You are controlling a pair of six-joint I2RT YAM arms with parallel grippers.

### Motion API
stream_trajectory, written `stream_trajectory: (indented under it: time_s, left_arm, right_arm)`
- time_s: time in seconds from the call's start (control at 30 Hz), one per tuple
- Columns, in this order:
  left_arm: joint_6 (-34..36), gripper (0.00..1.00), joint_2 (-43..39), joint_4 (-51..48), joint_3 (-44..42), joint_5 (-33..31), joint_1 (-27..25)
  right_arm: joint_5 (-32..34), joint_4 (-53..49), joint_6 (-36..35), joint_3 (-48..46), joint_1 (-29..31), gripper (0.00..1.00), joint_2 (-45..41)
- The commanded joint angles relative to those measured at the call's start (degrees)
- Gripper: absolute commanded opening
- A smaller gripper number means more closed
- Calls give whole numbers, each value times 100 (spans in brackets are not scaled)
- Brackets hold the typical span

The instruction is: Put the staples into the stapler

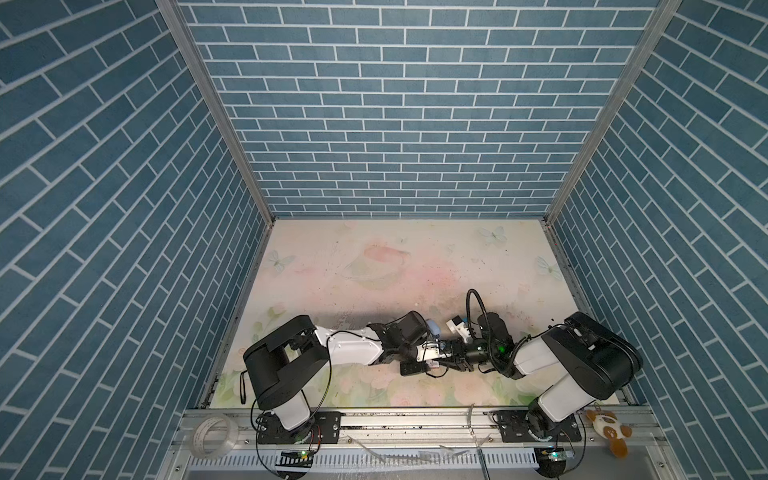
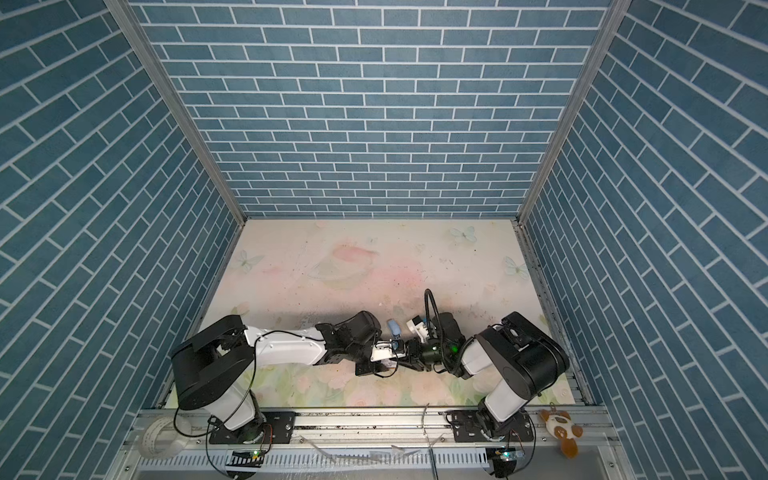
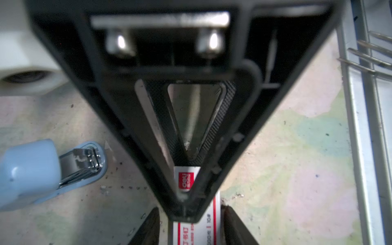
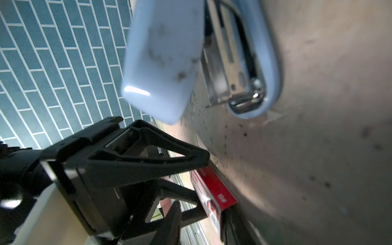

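My left gripper straddles the box's sides [image 3: 218, 224] too far along, so it should back off and pinch the box's end flap while my right gripper steadies the box.
The light-blue stapler [image 3: 29, 169] lies on the table with its cover [image 4: 163, 59] swung up, so the metal magazine [image 4: 244, 84] is bare. It sits just behind both grippers [image 1: 433, 328]. A red-and-white cardboard box [image 3: 195, 233] hangs between them. My left gripper [image 3: 191, 231] straddles its sides, open, with a slit of daylight at each finger. My right gripper [image 4: 202, 220] is open around the box, one finger under it and one [image 3: 191, 118] over its top face. No staples show.
A tape roll [image 1: 216, 432] and a small plush toy [image 1: 611, 428] lie on the front metal rail [image 1: 415, 419]. Blue brick-pattern walls close in the floral table [image 1: 395, 270] on three sides. Both arms meet near the table's front middle.
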Motion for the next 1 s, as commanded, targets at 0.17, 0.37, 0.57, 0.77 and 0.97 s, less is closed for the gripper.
stream_trajectory:
  time_s: [0.17,0.37,0.57,0.77,0.97]
  left_arm:
    - [223,64,-396,-521,-138,-119,-6]
    - [363,65,-627,-671,-203,-179,43]
    - [345,62,-512,-650,-212,-219,44]
    - [328,62,-476,-630,-263,-247,55]
    - [276,55,-242,-652,-151,-170,55]
  right_arm:
    - [175,-387,-186,-5,37,36,-176]
    - [267,-476,-233,-12,34,36,-268]
    - [313,-570,-262,-28,33,36,-360]
    - [351,-681,-320,-64,33,35,-461]
    - [343,-764,-389,-51,31,33,-449]
